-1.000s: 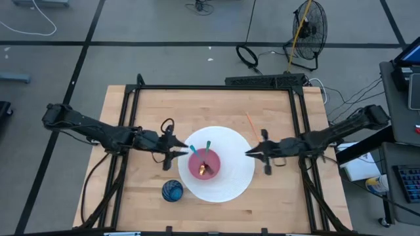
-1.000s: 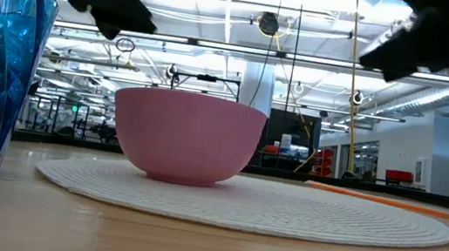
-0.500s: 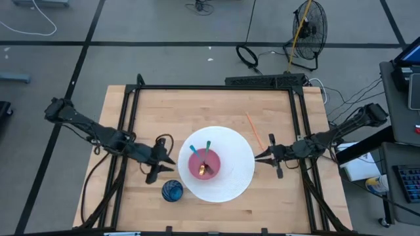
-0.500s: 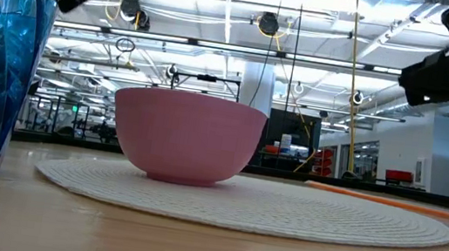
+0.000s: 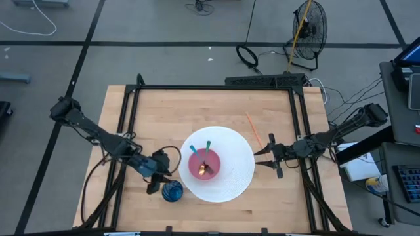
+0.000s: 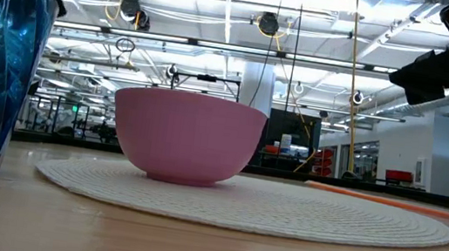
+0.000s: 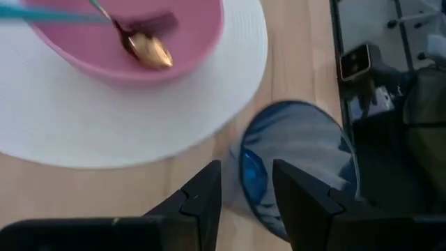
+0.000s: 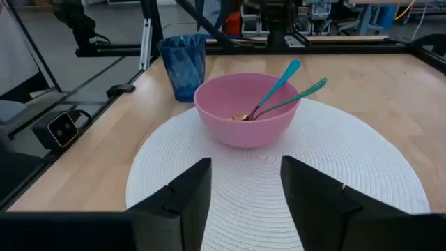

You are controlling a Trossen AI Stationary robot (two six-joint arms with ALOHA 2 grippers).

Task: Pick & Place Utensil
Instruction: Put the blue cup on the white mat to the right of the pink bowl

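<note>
I am seeing clear sides down to a blue bottom (image 7: 255, 174) through the cup's opening, so I should expect the blue faceted cup (image 5: 172, 191) to be empty when it is lifted.
A pink bowl (image 5: 205, 164) stands on a round white woven placemat (image 5: 231, 187). It holds two utensils, one a gold-headed spoon (image 7: 148, 49), which lean on its rim. A blue faceted cup (image 5: 172, 191) stands on the wood near the mat's near-left edge. My left gripper (image 5: 159, 182) is open just left of the cup. In the left wrist view the left gripper (image 7: 247, 188) looks down on the cup (image 7: 300, 157); whether it touches the cup I cannot tell. My right gripper (image 5: 257, 156) is open, level, at the mat's right edge, facing the bowl (image 8: 247, 111).
A thin orange stick (image 5: 253, 130) lies on the wood past the mat's far-right edge. A black frame (image 5: 216, 88) runs along the table's far, left and right sides. Bare wood lies far of the mat and near the right corner.
My left gripper has drawn back from the bowl's left rim toward the table's near edge and now sits beside the blue cup. My right gripper has pulled back from over the mat toward the table's right edge, then held still. The bowl and utensils have stayed put.
</note>
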